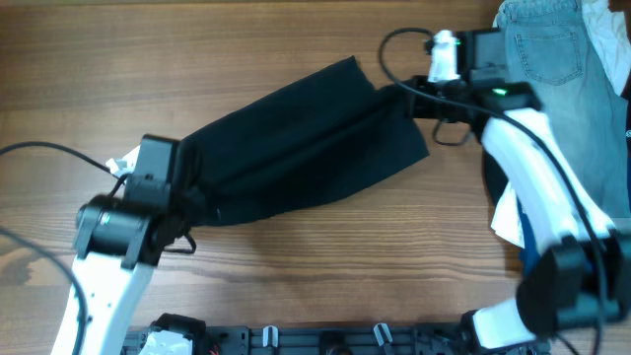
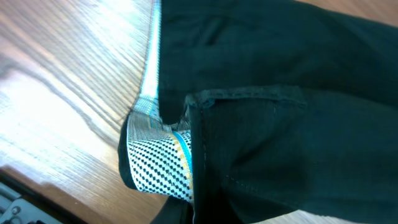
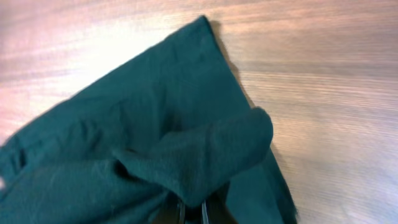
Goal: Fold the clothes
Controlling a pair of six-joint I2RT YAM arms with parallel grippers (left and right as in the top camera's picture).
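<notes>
The waistband gapes crooked at my left gripper with its dotted white lining (image 2: 159,163) showing, so next my left gripper lays the waistband flat and regrips it before folding.
A pair of dark trousers (image 1: 306,138) lies stretched in a slanted band across the middle of the wooden table. My left gripper (image 1: 190,194) is shut on the waistband end at the lower left. In the left wrist view the trousers (image 2: 286,74) show a dotted white lining (image 2: 158,162) at the waistband, and my fingers (image 2: 208,211) are mostly hidden under the cloth. My right gripper (image 1: 406,99) is shut on the leg end at the upper right. In the right wrist view a fold of the cloth (image 3: 199,155) bunches over my fingertips (image 3: 193,211).
Blue jeans (image 1: 552,59) and a white garment (image 1: 606,30) lie at the far right corner. More white cloth (image 1: 507,219) lies under the right arm. Cables run at the left edge and near the right wrist.
</notes>
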